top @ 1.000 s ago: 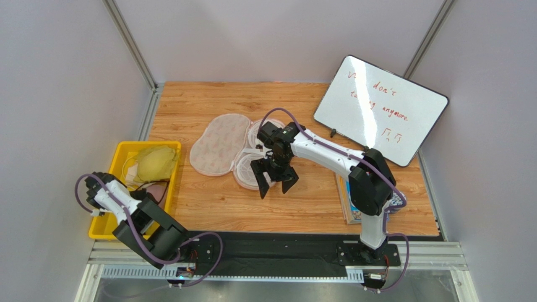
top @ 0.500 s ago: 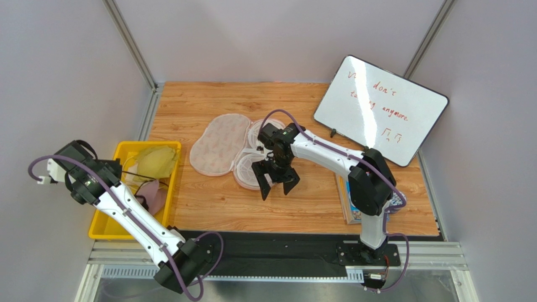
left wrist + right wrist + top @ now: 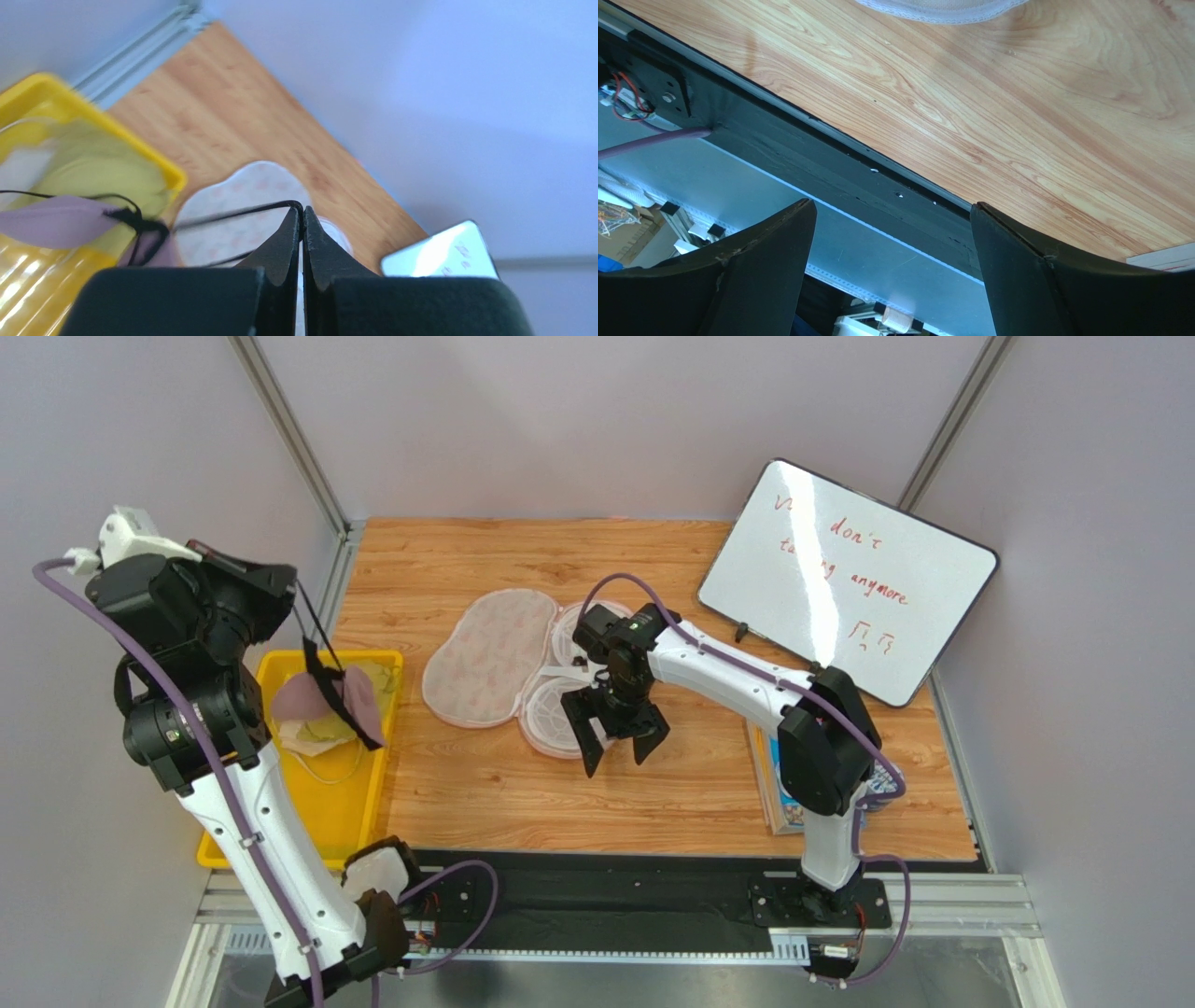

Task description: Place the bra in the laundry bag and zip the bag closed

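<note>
My right gripper is over the near edge of the mesh half (image 3: 553,745), where the bra must land. It should back away before it takes the bra's black strap.
My left gripper (image 3: 291,580) is raised high at the left and is shut on the bra's thin black strap (image 3: 238,210). The dusty-pink bra (image 3: 312,702) hangs from the strap over the yellow bin. Its pink cup also shows in the left wrist view (image 3: 56,221). The laundry bag (image 3: 491,655) lies open on the table, printed half to the left, white mesh domes (image 3: 550,711) to the right. It also shows in the left wrist view (image 3: 256,183). My right gripper (image 3: 617,744) is open and empty at the near edge of the mesh half (image 3: 941,7).
The yellow bin (image 3: 344,805) stands at the left table edge and holds pale and yellow garments (image 3: 320,738). A whiteboard (image 3: 846,577) leans at the back right. A book (image 3: 769,773) lies by the right arm.
My left arm has swung up out of the bin and lifted the pink bra by its black strap. The right arm has hardly moved.
</note>
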`<state>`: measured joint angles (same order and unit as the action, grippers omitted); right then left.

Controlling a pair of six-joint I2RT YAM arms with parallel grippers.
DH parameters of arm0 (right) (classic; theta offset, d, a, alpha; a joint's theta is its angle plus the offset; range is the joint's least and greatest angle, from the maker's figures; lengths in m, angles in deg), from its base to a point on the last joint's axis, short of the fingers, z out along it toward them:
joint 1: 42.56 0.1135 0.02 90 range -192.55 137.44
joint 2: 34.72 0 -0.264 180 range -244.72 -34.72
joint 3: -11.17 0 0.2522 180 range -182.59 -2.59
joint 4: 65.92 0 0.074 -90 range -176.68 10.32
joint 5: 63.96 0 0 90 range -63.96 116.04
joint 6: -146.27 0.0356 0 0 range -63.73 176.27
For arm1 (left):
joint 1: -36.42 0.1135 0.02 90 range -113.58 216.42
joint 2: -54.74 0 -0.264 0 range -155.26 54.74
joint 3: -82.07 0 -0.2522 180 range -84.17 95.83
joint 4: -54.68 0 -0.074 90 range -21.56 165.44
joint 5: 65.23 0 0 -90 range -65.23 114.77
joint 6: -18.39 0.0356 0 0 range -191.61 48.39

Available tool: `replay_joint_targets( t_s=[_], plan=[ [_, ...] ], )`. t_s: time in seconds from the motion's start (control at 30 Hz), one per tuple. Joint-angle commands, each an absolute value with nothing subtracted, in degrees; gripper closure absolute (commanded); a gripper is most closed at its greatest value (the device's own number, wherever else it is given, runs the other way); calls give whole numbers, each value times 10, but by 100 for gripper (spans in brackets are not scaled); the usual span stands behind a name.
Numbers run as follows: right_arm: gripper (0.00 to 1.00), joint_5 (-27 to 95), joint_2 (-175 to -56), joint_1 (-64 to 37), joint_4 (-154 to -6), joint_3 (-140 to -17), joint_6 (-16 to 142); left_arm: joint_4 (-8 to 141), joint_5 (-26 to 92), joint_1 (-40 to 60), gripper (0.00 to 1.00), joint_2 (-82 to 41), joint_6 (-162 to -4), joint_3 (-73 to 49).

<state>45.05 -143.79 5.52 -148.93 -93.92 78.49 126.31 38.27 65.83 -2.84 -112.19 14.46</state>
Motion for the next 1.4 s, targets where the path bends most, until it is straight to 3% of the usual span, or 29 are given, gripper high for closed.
replay_joint_targets(
  t_s=[0.0,0.27,0.7,1.07,1.37],
  plan=[
    [13,428,-1424,53,-1516,-1008,780,1122,532,596,100,-41,-1113,194],
    [12,389,-1370,37,-1522,-1033,794,1091,589,436,100,-75,-1161,201],
    [11,466,-1105,-1,-1357,-778,845,997,697,247,100,-84,-1235,52],
    [12,580,-1092,24,-1190,-677,847,1007,706,107,100,-107,-1227,-35],
    [10,495,-1146,26,-1112,-632,802,1107,671,106,99,-72,-1175,-121]
  ],
)
